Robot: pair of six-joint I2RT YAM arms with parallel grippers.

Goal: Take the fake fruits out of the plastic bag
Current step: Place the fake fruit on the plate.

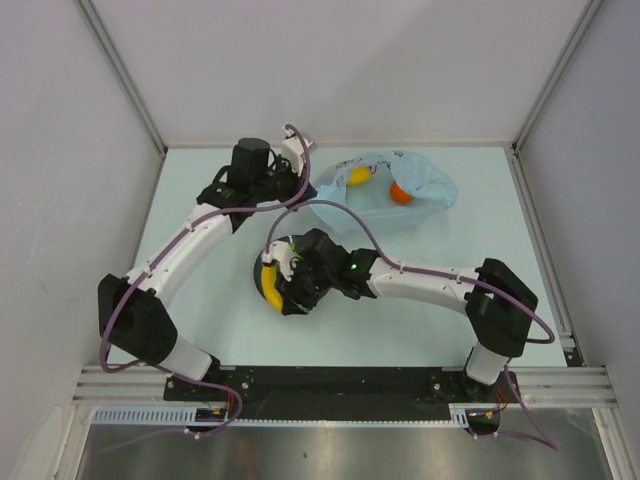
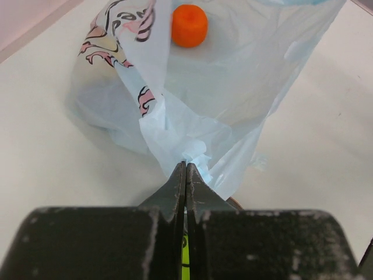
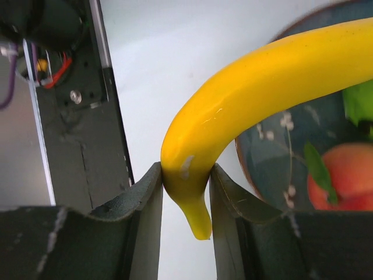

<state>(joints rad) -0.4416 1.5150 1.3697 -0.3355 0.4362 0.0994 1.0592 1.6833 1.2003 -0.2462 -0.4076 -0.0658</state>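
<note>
My right gripper should now go outward, lower the yellow banana (image 1: 270, 286) inside the plate's rim (image 3: 267, 160) and let go of it, as the banana curves along the plate's open edge next to the peach.
The light blue plastic bag (image 1: 385, 190) lies at the back of the table with an orange (image 1: 401, 194) and a yellow-orange mango (image 1: 358, 177) inside. My left gripper (image 2: 186, 169) is shut on a bunched edge of the bag (image 2: 192, 105); the orange (image 2: 189, 25) shows beyond it. My right gripper (image 3: 185, 181) is shut on the stem end of the yellow banana (image 3: 256, 87), over the near-left rim of the dark round plate (image 3: 274, 146). A peach (image 3: 344, 175) and green leaves are printed on the plate. In the top view the banana (image 1: 271, 283) shows beside my right gripper (image 1: 290, 285).
The dark plate (image 1: 266, 266) sits at the table's middle, mostly hidden under my right arm. White walls enclose the table on three sides. The left arm's base frame (image 3: 87, 116) stands to the left in the right wrist view.
</note>
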